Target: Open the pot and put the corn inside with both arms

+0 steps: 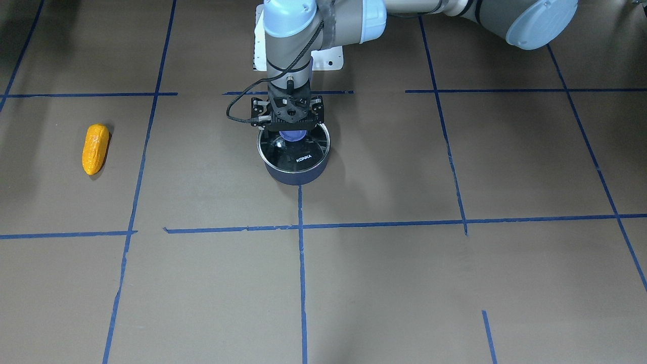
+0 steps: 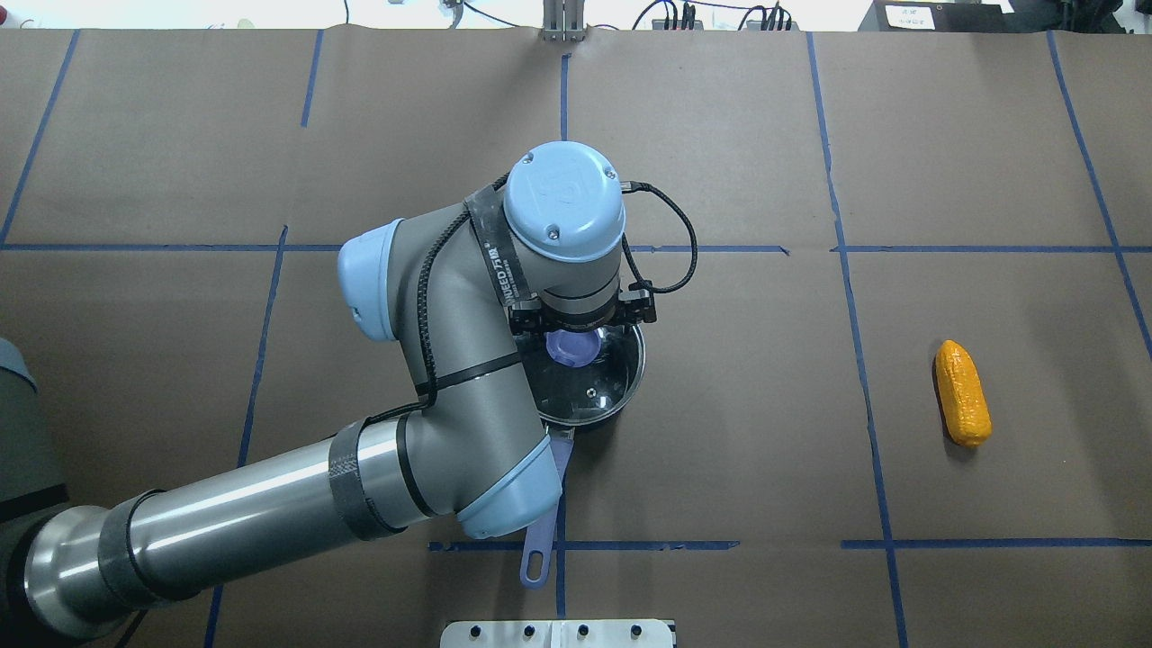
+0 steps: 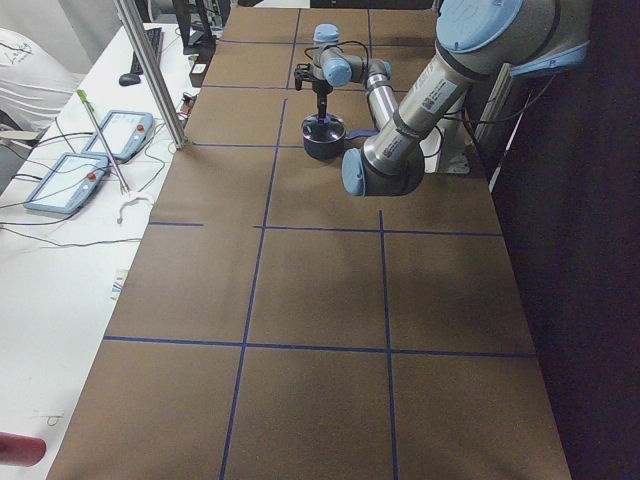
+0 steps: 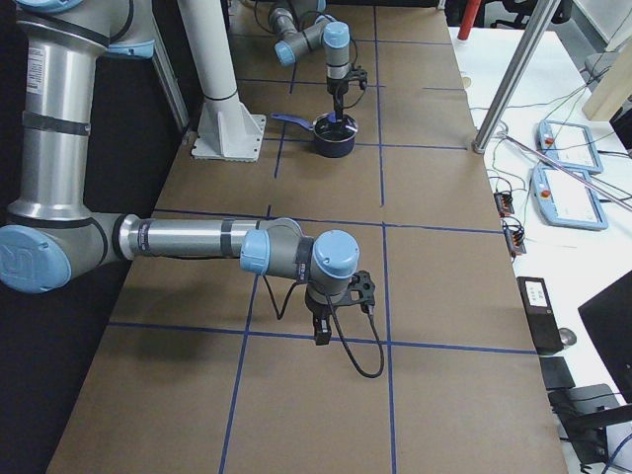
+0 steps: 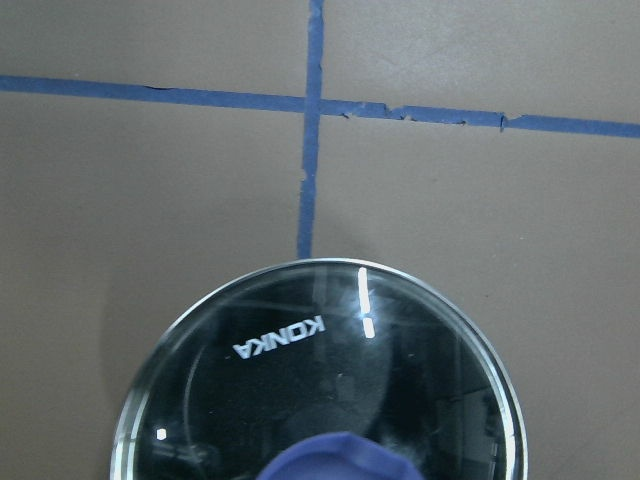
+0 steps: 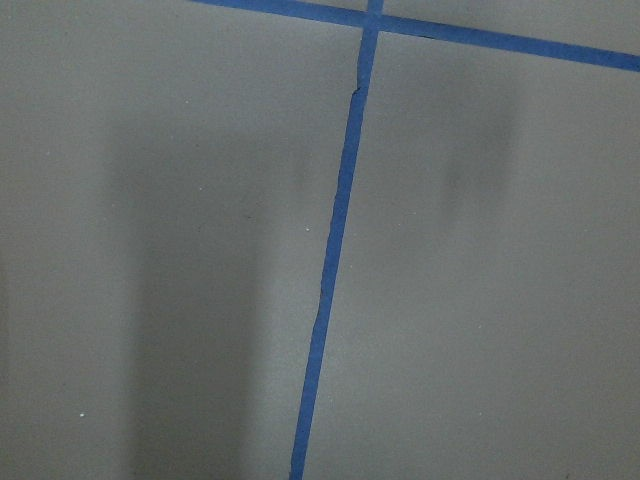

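The view through the glass lid (image 1: pixel 282 155) is only plain darkness. I should expect an empty pot (image 1: pixel 295 176) when I raise the lid by its purple knob.
The dark navy pot (image 1: pixel 295 172) stands at mid-table with its glass lid (image 1: pixel 306 154) on it. Its purple-blue handle (image 2: pixel 540 544) points toward the robot base, partly under my left arm. My left gripper (image 1: pixel 292 132) points straight down over the lid's purple knob (image 2: pixel 573 346), jaws spread wide on either side of it. The lid and knob fill the bottom of the left wrist view (image 5: pixel 320 380). The orange-yellow corn (image 2: pixel 962 393) lies alone on the table on my right side (image 1: pixel 95 149). My right gripper (image 4: pixel 321 331) hovers low over bare table; I cannot tell its state.
Blue tape lines grid the brown table (image 2: pixel 720 450). A white mounting plate (image 2: pixel 558 633) sits at the robot's base. A white bench with tablets (image 4: pixel 568 183) and a metal pole runs along the table's far edge.
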Tool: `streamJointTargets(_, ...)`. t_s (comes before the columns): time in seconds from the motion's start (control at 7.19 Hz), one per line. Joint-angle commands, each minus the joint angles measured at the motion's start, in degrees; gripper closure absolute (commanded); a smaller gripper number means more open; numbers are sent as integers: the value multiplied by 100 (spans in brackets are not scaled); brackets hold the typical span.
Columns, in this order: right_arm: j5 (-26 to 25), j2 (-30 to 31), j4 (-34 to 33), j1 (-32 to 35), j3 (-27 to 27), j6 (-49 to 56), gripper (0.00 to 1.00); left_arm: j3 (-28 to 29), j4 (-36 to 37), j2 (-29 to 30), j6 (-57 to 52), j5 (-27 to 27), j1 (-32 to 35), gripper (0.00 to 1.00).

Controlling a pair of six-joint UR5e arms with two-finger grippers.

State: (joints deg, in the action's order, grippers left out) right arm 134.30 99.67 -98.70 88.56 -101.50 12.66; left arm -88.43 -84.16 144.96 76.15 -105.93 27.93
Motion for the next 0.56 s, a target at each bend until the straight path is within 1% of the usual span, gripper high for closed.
streamJointTargets(0.0, 0, 0, 0, -6, 7, 0, 0, 90, -3, -20, 22, 19, -7, 0)
streamJointTargets(0.14, 0, 0, 0, -6, 7, 0, 0, 63, -3, -125, 5, 11, -7, 1)
streamJointTargets(0.28, 0, 0, 0, -6, 7, 0, 0, 46, 5, -160, 5, 2, -16, 6)
streamJointTargets(0.42, -9, 0, 0, -6, 7, 0, 0, 28, 23, -152, 13, -42, -16, 43)
